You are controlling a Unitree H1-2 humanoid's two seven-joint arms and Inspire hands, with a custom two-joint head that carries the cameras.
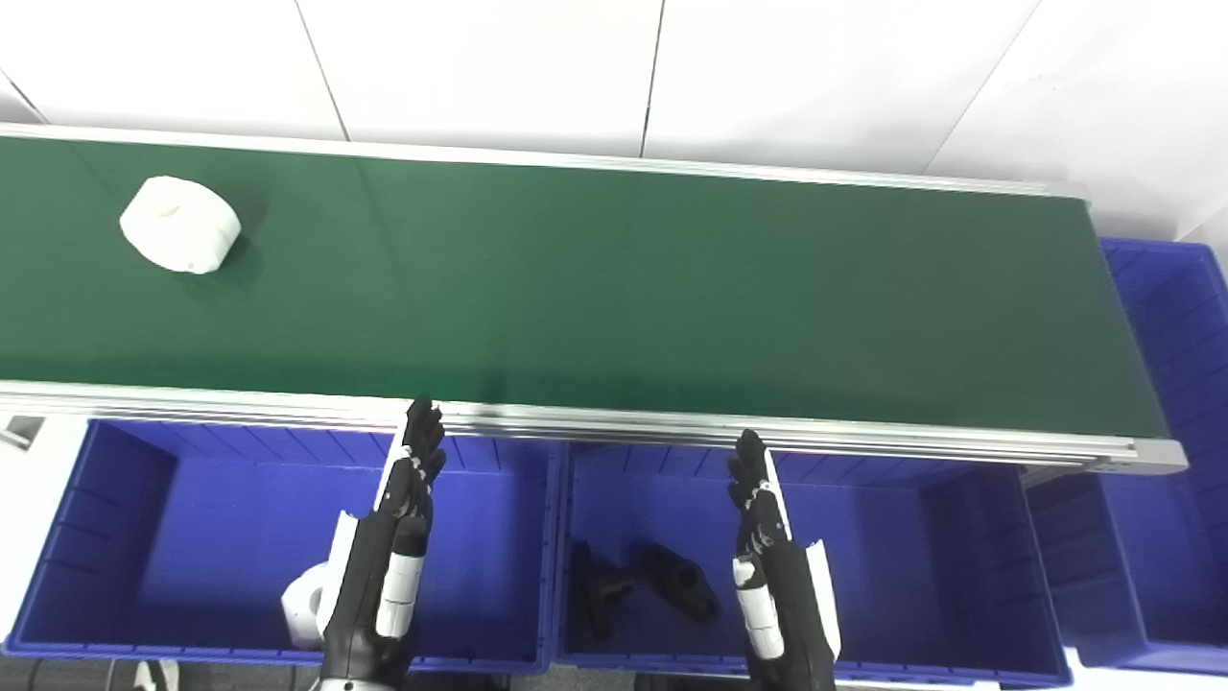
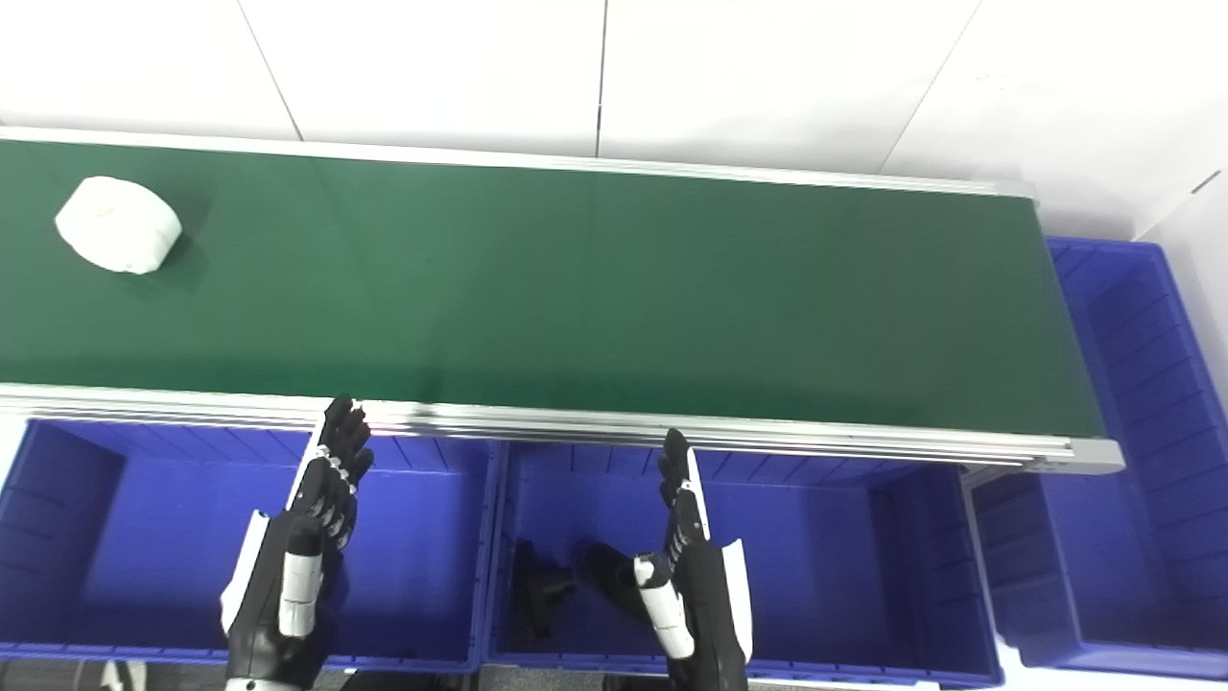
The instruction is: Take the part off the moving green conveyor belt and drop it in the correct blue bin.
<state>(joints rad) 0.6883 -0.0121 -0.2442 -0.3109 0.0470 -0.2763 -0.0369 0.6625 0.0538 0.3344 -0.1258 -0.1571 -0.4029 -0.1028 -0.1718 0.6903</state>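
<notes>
I expect the white round part (image 1: 180, 225) to settle near the other white part when I drop it into the blue bin, because it has flattened sides (image 1: 140, 203).
A white round part (image 1: 180, 225) lies on the green conveyor belt (image 1: 614, 288) at its far left. My left hand (image 1: 389, 557) is open and empty, fingers straight, held over the left blue bin (image 1: 134, 537) just short of the belt's near rail. My right hand (image 1: 772, 566) is open and empty over the middle blue bin (image 1: 892, 576). Both hands are far from the part. A white part (image 1: 305, 605) lies in the left bin, partly hidden by my left hand. Two black parts (image 1: 638, 581) lie in the middle bin.
A third blue bin (image 1: 1175, 403) stands at the belt's right end. The belt's metal rail (image 1: 672, 427) runs between the hands and the belt. A white wall lies behind the belt.
</notes>
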